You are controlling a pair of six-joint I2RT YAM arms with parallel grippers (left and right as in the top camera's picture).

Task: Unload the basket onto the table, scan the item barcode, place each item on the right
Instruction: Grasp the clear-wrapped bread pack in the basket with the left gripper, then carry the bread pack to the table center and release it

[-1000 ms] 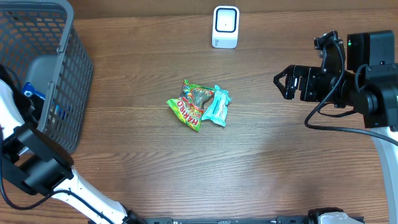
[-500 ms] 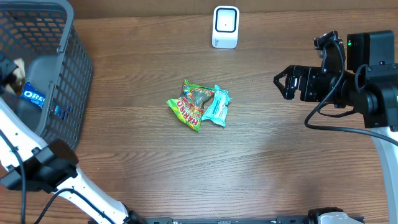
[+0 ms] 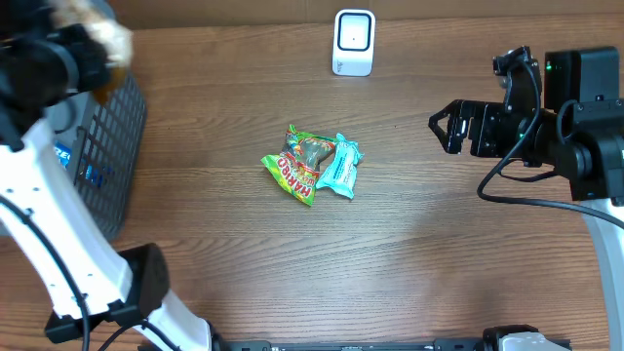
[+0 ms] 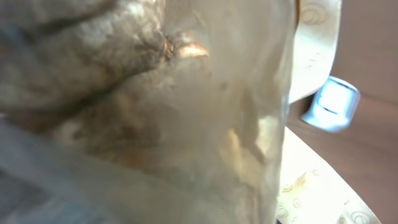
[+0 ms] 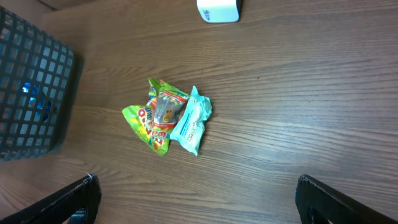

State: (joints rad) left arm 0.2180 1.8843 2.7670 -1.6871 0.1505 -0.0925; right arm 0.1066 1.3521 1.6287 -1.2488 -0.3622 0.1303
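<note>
My left gripper is carrying the pale packet [image 3: 118, 45] above the grey basket's rim, so it should keep moving the packet across the open table until the packet reaches the green Haribo bag [image 3: 292, 178].
My left gripper [image 3: 90, 54] is raised over the far rim of the grey basket [image 3: 115, 127], shut on a pale, crinkly packet [image 3: 110, 37] that looks blurred from above. In the left wrist view this packet [image 4: 155, 112] fills nearly the whole frame and hides the fingers. The white barcode scanner [image 4: 333, 102] shows past its right edge. The scanner [image 3: 353, 42] stands at the table's far middle. No barcode is readable on the packet. My right gripper [image 3: 444, 129] hangs open at the right, nothing between its fingers [image 5: 74, 199].
A green Haribo bag [image 3: 295, 166] and a teal packet [image 3: 340, 166] lie side by side, touching, mid-table. They also show in the right wrist view, the bag [image 5: 155, 115] left of the teal packet [image 5: 189, 121]. A blue-wrapped Oreo packet lies inside the basket.
The left arm has risen out of the basket and swung toward the far edge, carrying the pale packet. The right arm has not moved.
</note>
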